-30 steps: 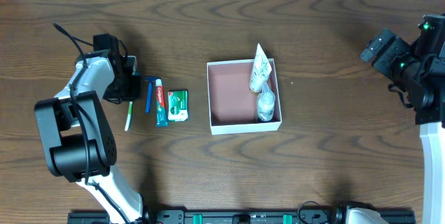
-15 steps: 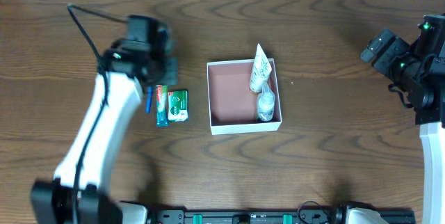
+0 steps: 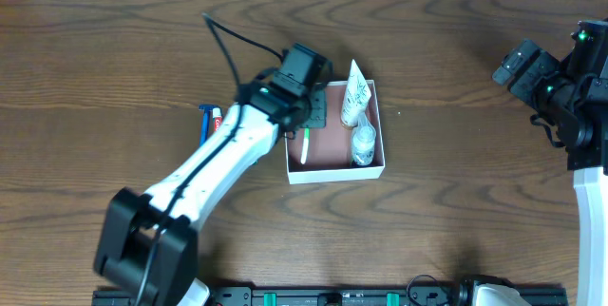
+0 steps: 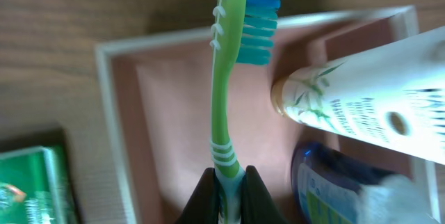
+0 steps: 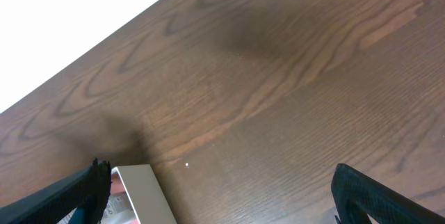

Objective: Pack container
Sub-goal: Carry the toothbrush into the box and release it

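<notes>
I should keep lowering the green toothbrush (image 3: 305, 145) with my left gripper until it sits inside, because it runs lengthwise over the box's open bottom (image 3: 328, 147), clear of the tube and bottle.
The container (image 3: 332, 172) is a shallow white box with a pink-brown inside, in the middle of the table. It holds a white tube (image 3: 354, 92) leaning on its back rim and a small bottle (image 3: 363, 143). My left gripper (image 3: 312, 116) is shut on a green toothbrush (image 3: 305, 144) and holds it over the container's left half. In the left wrist view the toothbrush (image 4: 226, 78) points away from the jaws (image 4: 229, 180), blue bristles beside the tube (image 4: 354, 106). My right gripper (image 5: 222, 189) is open and empty, high at the table's right side, with the container corner (image 5: 142, 189) in view.
A toothpaste tube (image 3: 218, 118) and a blue razor (image 3: 203, 121) lie left of the container, the tube mostly hidden under my left arm. A green and white packet (image 4: 31, 186) shows at the left of the left wrist view.
My left gripper has carried the green toothbrush from the far left of the table rightward to above the container. The right arm has not moved.
</notes>
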Action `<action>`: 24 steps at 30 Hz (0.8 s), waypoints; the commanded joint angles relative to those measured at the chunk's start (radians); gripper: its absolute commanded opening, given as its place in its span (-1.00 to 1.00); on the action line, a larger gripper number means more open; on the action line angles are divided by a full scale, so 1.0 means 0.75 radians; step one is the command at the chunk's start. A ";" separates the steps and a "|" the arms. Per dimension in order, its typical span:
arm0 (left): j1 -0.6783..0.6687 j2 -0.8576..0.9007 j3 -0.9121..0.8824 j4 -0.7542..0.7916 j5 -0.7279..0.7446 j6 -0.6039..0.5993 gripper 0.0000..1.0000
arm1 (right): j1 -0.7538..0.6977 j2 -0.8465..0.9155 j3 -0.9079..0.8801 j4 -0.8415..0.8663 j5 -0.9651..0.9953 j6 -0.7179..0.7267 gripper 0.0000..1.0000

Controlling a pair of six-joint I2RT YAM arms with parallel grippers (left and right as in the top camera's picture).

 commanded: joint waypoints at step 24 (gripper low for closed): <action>-0.103 0.059 -0.005 -0.133 -0.124 -0.176 -0.43 | -0.006 0.001 0.015 -0.001 0.000 0.019 0.99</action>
